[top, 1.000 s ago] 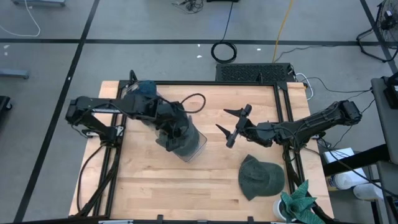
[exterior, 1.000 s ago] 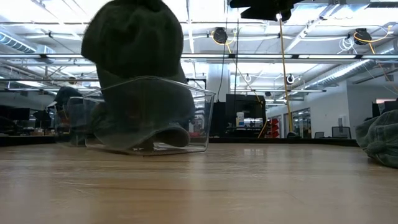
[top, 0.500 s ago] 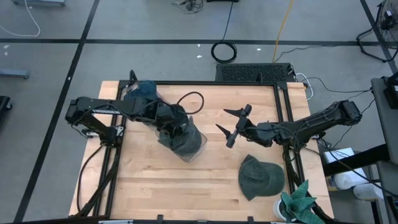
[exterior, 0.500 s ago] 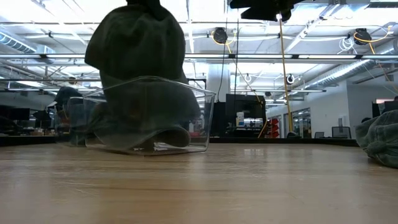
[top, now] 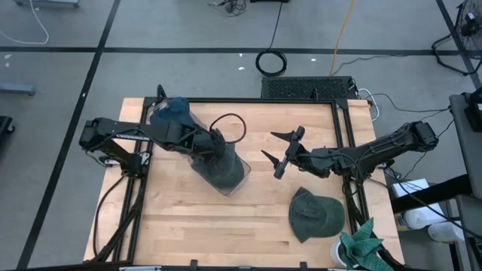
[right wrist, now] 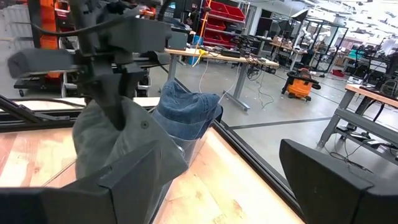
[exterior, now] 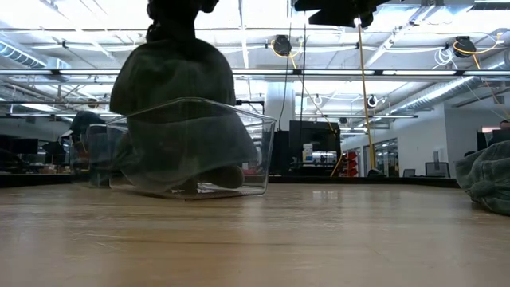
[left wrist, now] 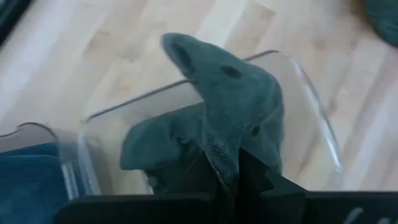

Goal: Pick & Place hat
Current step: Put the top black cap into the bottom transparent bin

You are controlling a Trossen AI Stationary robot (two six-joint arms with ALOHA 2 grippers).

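I should have my left gripper release the hat, then press it into the bin (exterior: 187,147), fingers closed, because the grey-green hat's upper part (exterior: 175,80) bulges above the bin's rim.
My left gripper (top: 213,147) is shut on a grey-green hat (left wrist: 230,106) and holds it over a clear plastic bin (top: 232,175) in the middle of the table. In the low view the hat (exterior: 175,96) hangs from the gripper (exterior: 177,9), with its lower part inside the bin (exterior: 255,151). A second green hat (top: 316,214) lies flat on the table near the front right. My right gripper (top: 269,144) is open and empty, up in the air right of the bin. My left gripper pinches a bunched fold of the hat's cloth (left wrist: 222,163) between its two fingers, which come from above and point down. The hat hangs below the fingers. Its upper part bulges above the bin's rim, and its lower part (exterior: 209,177) is down inside the bin.
A blue hat (top: 170,110) sits in another clear bin at the far left; it also shows in the right wrist view (right wrist: 186,115). A potted plant with teal leaves (top: 365,242) stands at the front right corner. Bare wood (top: 188,226) spreads along the near side.
My left gripper has gone down over the clear bin with the hat still in its hold. The hat has sunk farther into the bin, so that less of it bulges above the rim.
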